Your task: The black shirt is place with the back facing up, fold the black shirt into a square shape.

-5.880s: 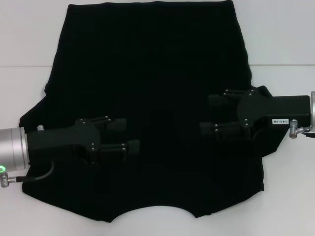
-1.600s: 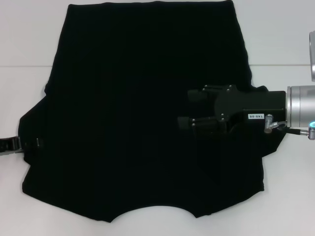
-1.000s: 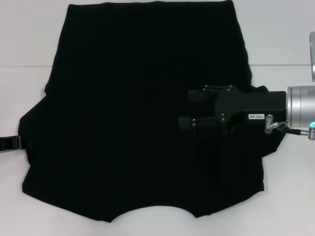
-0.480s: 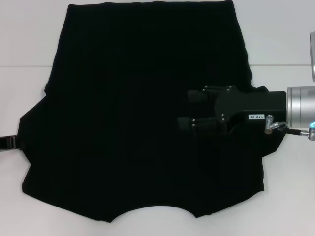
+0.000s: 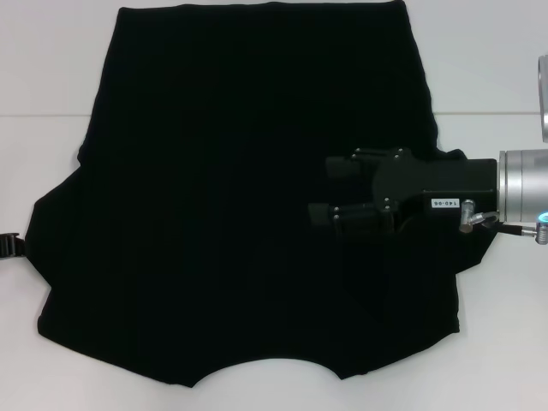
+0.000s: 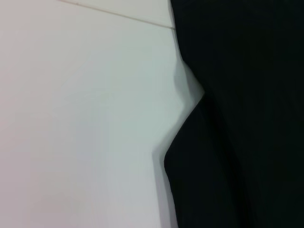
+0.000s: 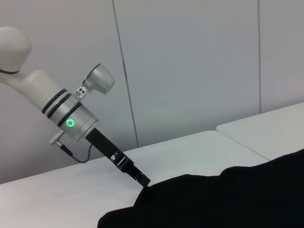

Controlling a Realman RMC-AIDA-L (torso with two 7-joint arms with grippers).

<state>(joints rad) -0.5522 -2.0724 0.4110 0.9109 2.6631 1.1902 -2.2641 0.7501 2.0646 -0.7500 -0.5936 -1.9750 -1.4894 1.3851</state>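
My left gripper's fingers are only at the tucked sleeve's outer edge (image 5: 27, 247), so next I open them, reach farther onto the sleeve (image 5: 46, 248) and pull it out.
The black shirt (image 5: 240, 171) lies spread flat on the white table (image 5: 51, 68), plain side up, with its curved neckline at the near edge. My right gripper (image 5: 330, 190) is open and reaches in from the right, level over the shirt's right half. My left gripper (image 5: 8, 246) shows only as a small dark tip at the far left, right at the left sleeve's edge. The right wrist view shows the left gripper's tip (image 7: 141, 179) meeting the shirt's edge (image 7: 237, 199). The left wrist view shows only the shirt's edge (image 6: 247, 118) on the table.
White table surface borders the shirt on the left (image 6: 71, 118) and right (image 5: 505, 68). A seam line (image 5: 43, 116) crosses the tabletop. A grey panelled wall (image 7: 190, 71) stands behind the left arm (image 7: 71, 118).
The left gripper has drawn back leftward, from over the shirt to the left sleeve's edge and nearly out of the head view. The right gripper shifted slightly toward the middle earlier and has held still since.
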